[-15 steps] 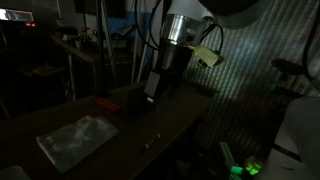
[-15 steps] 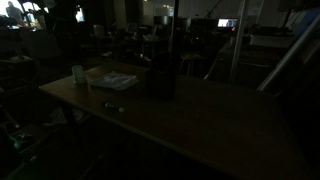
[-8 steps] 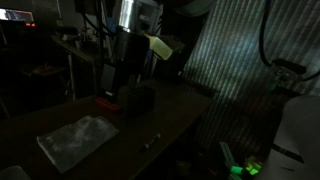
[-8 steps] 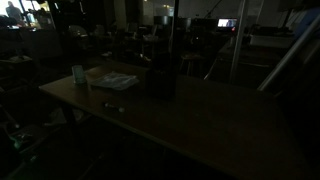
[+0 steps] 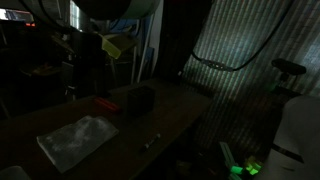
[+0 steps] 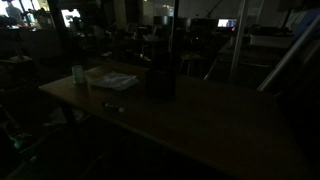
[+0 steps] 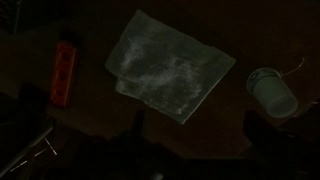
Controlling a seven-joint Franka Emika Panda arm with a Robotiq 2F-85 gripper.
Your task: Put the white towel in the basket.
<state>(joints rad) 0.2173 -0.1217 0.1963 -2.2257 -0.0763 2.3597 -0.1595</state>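
Note:
I keep lowering my gripper with its fingers open until they touch the towel's middle (image 7: 172, 74), then close them, because the white towel (image 5: 76, 142) lies flat and clear of the cup.
The scene is very dark. The white towel (image 5: 78, 140) lies folded flat on the wooden table; it also shows in an exterior view (image 6: 110, 78) and in the wrist view (image 7: 170, 65). The basket (image 5: 138, 98) is a dark box standing mid-table, also seen in an exterior view (image 6: 160, 80). My gripper (image 7: 200, 140) hangs above the table with its two dark fingers apart and nothing between them. The towel lies just ahead of the fingers in the wrist view. In an exterior view the arm (image 5: 92, 45) is over the table's back left.
A red flat object (image 5: 105, 104) lies beside the basket, also in the wrist view (image 7: 66, 72). A pale cup (image 6: 78, 73) stands next to the towel, also in the wrist view (image 7: 272, 92). A small object (image 6: 113, 105) lies near the table's edge.
The arm has swung from above the basket leftward in the exterior view, toward the side where the towel lies. The towel and the basket have not moved.

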